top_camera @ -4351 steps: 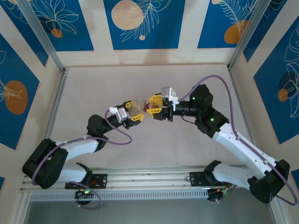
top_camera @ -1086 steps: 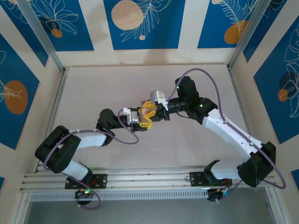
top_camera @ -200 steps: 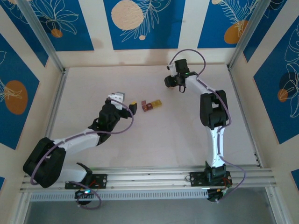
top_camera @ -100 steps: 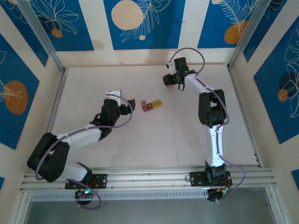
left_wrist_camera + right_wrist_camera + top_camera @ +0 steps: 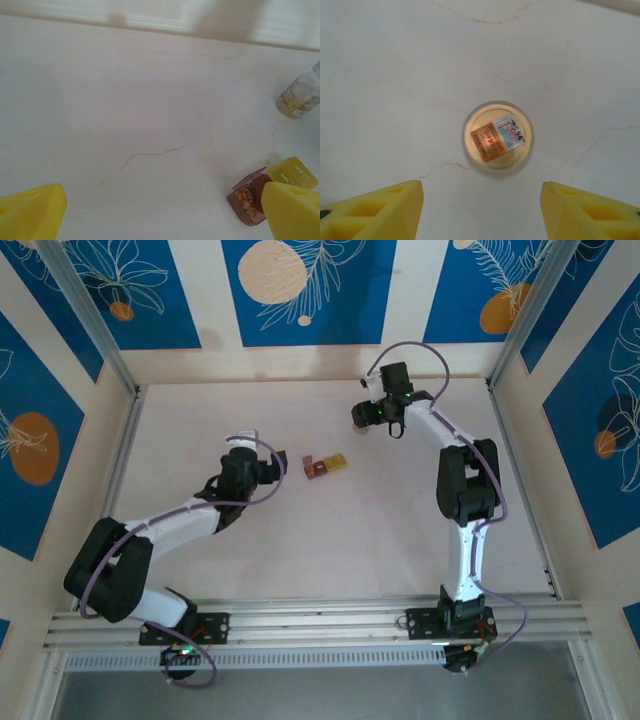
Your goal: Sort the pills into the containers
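The dark red cell's lid stands open, so next my left gripper pushes the lid shut while my right gripper steadies the yellow cell.
The containers lie mid-table, a dark red cell joined to a yellow cell. Amber pills sit in the dark red cell. My left gripper hovers just left of them, open and holding nothing; in the left wrist view its right fingertip overlaps the box's near corner. My right gripper is at the far side, open, pointing down over a clear vial that stands upright on the table, apart from both fingers.
The vial with its orange label stands behind and to the right of the containers. Wooden walls close in the back and sides. Thin cracks run across the pale tabletop.
My right gripper's jaws have spread wider and the vial stands free beneath them. The right wrist has moved well down and toward the far side. My left wrist has turned and pulled back a little.
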`<state>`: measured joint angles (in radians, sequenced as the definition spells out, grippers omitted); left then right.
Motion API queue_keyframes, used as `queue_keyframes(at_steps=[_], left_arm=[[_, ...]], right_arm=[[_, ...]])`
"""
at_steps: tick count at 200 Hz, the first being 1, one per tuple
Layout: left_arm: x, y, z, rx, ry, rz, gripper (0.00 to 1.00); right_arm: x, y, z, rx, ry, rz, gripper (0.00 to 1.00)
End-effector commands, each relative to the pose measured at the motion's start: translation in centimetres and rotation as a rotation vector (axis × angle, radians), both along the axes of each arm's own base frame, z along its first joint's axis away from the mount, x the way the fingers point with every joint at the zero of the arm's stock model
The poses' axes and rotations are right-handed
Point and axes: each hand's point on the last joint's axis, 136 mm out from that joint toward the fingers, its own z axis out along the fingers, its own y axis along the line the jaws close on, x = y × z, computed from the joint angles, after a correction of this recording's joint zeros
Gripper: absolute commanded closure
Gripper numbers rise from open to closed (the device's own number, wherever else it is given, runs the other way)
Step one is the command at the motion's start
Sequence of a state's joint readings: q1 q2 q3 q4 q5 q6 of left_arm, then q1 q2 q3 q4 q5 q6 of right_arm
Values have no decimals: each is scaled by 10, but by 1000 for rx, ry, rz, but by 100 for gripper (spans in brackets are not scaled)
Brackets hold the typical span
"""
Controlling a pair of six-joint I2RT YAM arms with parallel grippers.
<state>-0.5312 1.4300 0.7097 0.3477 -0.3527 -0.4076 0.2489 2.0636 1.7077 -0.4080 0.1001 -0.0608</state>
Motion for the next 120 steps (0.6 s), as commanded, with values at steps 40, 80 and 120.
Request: queue_keyframes(at_steps=[40,80,120], left_arm=[[4,4,12,-10,8,26,0],[10,-1,6,-48,49,30,3],[22,-15,-14,-113,181,26,6]], right_arm=[[-31,11,32,43,-5,-22,37],[-73,34,10,163,127,-6,39],[-93,55,-25,161,208,57,40]])
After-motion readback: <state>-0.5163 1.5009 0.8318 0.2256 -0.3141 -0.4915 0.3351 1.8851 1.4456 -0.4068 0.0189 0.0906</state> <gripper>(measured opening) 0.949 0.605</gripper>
